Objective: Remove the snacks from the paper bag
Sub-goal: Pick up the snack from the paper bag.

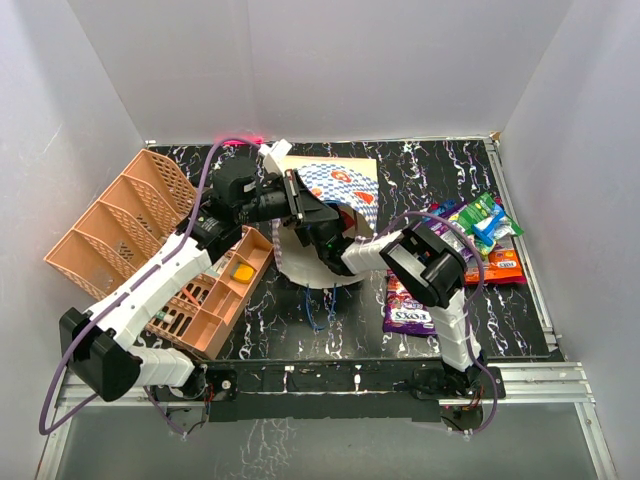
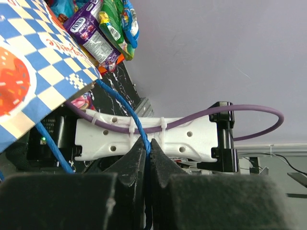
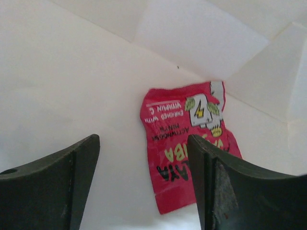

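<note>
Next, my right gripper moves across and centers its open fingers over the packet's middle before it closes, because the magenta snack packet lies too far toward one finger.
The paper bag lies on its side in the middle of the table, chequered band up. My left gripper is shut on the bag's blue cord handle and holds the mouth up. My right gripper is open inside the bag. A magenta snack packet lies on the white inner wall just ahead of it, beside the right finger. Several snack packets lie on the table at the right, and a purple one lies nearer. They also show in the left wrist view.
A peach latticed basket with dividers stands at the left, a yellow thing in one compartment. White walls close in the table on three sides. A metal rail runs along the near edge.
</note>
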Tool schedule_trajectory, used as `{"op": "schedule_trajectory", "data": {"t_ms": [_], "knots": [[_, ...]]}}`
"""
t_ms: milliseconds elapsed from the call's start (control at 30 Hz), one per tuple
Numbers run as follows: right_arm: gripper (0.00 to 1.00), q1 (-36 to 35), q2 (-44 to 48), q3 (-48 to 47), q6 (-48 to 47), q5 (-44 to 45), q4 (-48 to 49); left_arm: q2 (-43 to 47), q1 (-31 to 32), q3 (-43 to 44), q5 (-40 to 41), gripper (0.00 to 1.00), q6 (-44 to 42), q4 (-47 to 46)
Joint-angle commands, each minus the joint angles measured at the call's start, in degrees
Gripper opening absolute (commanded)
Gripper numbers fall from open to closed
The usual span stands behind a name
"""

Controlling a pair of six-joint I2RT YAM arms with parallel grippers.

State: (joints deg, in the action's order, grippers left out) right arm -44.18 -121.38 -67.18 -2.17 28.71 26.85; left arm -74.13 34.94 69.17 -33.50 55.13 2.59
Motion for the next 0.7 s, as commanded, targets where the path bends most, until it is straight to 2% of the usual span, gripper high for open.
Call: {"op": "schedule_trajectory", "data": {"t_ms": [0, 133, 267, 367, 567, 667], "knots": [[0.70, -0.55, 5.26, 4.84, 0.97, 5.37, 5.85, -0.47, -0.27, 3.23, 1.18, 0.00, 1.28, -2.85], [0.64, -0.48, 9.31, 10.52, 4.03, 0.98, 10.92, -1.18, -0.30, 4.47, 2.69, 0.00, 1.34, -3.08], [0.64, -0.64, 11.36, 13.27, 10.58, -1.89, 14.17, -2.25, -0.30, 5.63, 2.94, 0.00, 1.63, -3.57], [0.70, -0.93, 10.70, 13.30, 14.18, -1.11, 15.81, -2.66, -0.27, 5.65, 3.03, 0.00, 2.08, -4.07], [0.83, -0.99, 6.42, 8.47, 18.80, 10.92, 13.59, -2.72, -0.31, 4.51, 0.75, 0.00, 4.85, -7.26], [0.87, -0.72, 4.69, 6.41, 21.74, 12.77, 12.56, -1.99, -0.26, 4.31, 0.99, 0.00, 4.66, -6.52]]}}
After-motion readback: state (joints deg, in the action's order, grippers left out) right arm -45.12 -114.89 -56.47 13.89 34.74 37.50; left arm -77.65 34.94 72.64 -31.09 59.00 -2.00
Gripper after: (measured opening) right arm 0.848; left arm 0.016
